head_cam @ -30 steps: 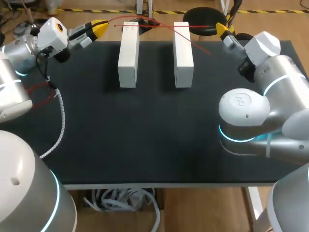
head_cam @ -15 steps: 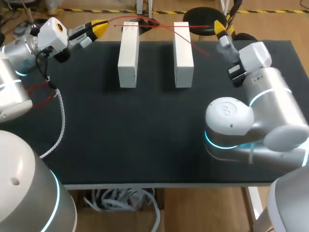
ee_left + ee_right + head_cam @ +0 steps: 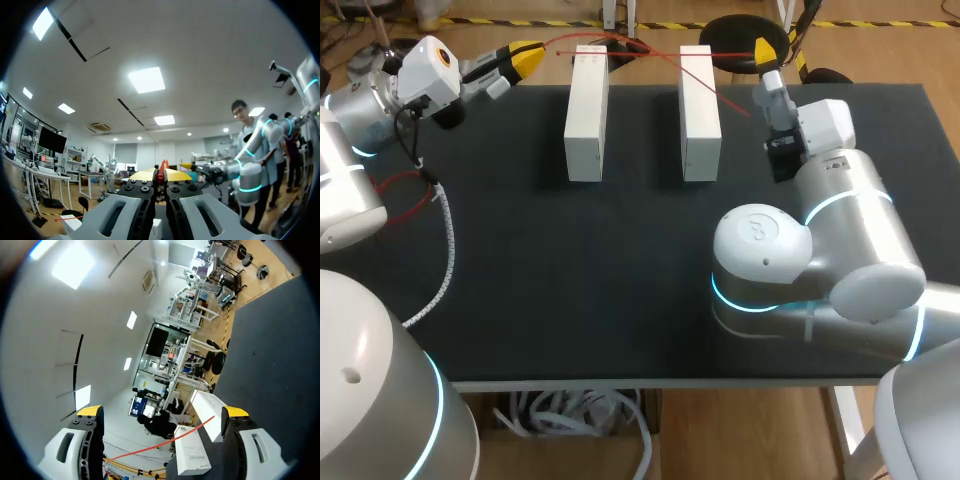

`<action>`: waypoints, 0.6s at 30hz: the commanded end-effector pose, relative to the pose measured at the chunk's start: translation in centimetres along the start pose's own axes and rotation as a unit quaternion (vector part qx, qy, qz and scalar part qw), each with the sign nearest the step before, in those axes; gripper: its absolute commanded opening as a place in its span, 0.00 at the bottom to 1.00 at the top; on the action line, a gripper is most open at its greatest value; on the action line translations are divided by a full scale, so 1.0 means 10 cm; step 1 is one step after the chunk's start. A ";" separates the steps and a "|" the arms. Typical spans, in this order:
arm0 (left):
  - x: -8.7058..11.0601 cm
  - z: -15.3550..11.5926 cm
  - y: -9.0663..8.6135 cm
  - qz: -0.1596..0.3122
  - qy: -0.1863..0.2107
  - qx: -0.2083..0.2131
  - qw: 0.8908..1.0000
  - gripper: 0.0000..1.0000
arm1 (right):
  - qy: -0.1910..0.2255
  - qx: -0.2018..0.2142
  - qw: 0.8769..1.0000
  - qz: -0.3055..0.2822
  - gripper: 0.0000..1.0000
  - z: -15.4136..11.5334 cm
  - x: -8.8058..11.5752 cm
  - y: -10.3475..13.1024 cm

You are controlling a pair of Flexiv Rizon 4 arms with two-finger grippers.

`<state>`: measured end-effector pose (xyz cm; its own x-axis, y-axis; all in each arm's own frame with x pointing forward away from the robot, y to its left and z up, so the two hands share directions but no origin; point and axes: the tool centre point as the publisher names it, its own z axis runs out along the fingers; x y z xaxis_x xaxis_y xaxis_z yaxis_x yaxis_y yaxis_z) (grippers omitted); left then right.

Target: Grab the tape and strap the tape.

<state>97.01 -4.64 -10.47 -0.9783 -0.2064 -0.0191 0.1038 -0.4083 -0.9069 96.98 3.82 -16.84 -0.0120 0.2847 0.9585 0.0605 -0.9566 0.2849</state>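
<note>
The red cable tie [image 3: 710, 88] holds a smooth arc [image 3: 638, 44], so it should bend into a wide loop when I bring the cable tie's loose end toward my left gripper.
A thin red cable tie stretches from my left gripper [image 3: 525, 58] across the tops of two white blocks lying lengthwise, the left block [image 3: 586, 110] and the right block [image 3: 700, 110]. Its free end hangs past the right block. The left wrist view shows my left gripper [image 3: 158, 175] shut on the cable tie's end [image 3: 160, 172]. My right gripper [image 3: 763, 50] hovers just right of the right block, near the free end. Its fingers stand wide open in the right wrist view [image 3: 162, 411], with the cable tie and both blocks [image 3: 207, 412] ahead of them, untouched.
The black table [image 3: 620, 280] carries the two blocks at its far edge and a looped red cable at its left side. A red cable loop [image 3: 405, 195] lies at the table's left side, and a white braided cable [image 3: 445, 255] hangs from my left arm.
My right arm has swung left, bringing its open gripper closer to the right block and the cable tie's free end. The left gripper and the cable tie have stayed put.
</note>
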 end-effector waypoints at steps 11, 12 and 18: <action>-0.01 0.00 0.01 0.000 0.001 0.001 1.000 0.00 | -0.014 0.004 0.998 0.067 1.00 0.11 0.05 -0.37; -0.01 0.00 0.01 0.000 0.001 0.001 1.000 0.00 | -0.013 0.006 0.998 0.068 1.00 0.12 0.05 -0.39; -0.01 0.00 0.01 0.000 0.001 0.001 1.000 0.00 | -0.014 0.014 0.997 0.079 1.00 0.24 0.04 -0.51</action>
<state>97.01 -4.64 -10.46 -0.9783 -0.2064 -0.0191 0.1039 -0.4084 -0.9069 98.38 8.16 -17.84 0.0231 0.1384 0.9901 0.1035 -0.9854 0.1354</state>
